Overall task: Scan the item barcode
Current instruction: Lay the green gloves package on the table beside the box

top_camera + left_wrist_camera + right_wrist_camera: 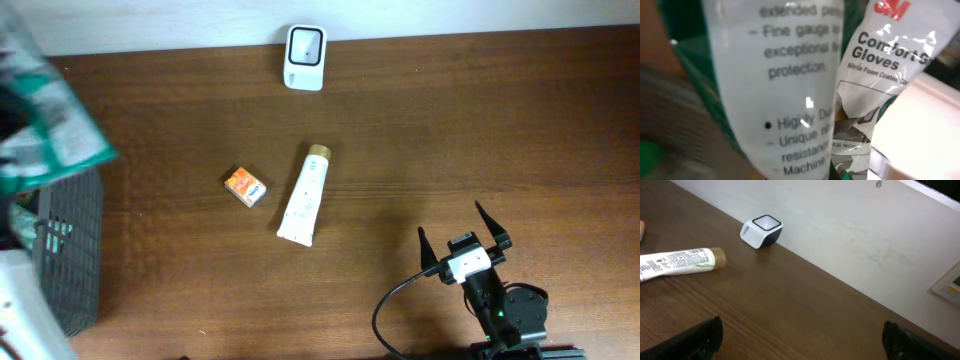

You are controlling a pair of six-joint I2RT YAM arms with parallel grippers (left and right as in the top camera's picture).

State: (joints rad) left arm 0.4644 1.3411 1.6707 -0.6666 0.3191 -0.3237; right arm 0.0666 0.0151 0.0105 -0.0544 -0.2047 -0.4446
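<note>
The glove package (65,125) is high above the basket and there is open table (180,205) beside the orange box, so the left gripper should go to that space next and let go there.
A green and white glove package (45,110) hangs blurred over the table's far left side. Its printed face (790,85) fills the left wrist view, pressed close to the camera. My left gripper's fingers are hidden behind it, and the gripper is shut on the package. The white barcode scanner (304,57) stands at the back edge of the table by the wall, with its window facing up; the right wrist view shows the scanner (761,230) too. My right gripper (450,220) rests at the front right, open and empty (805,340).
A white tube (304,195) with a gold cap lies mid-table, with a small orange box (246,187) to its left. A black mesh basket (70,250) stands at the left edge under the package. A white wall runs along the back.
</note>
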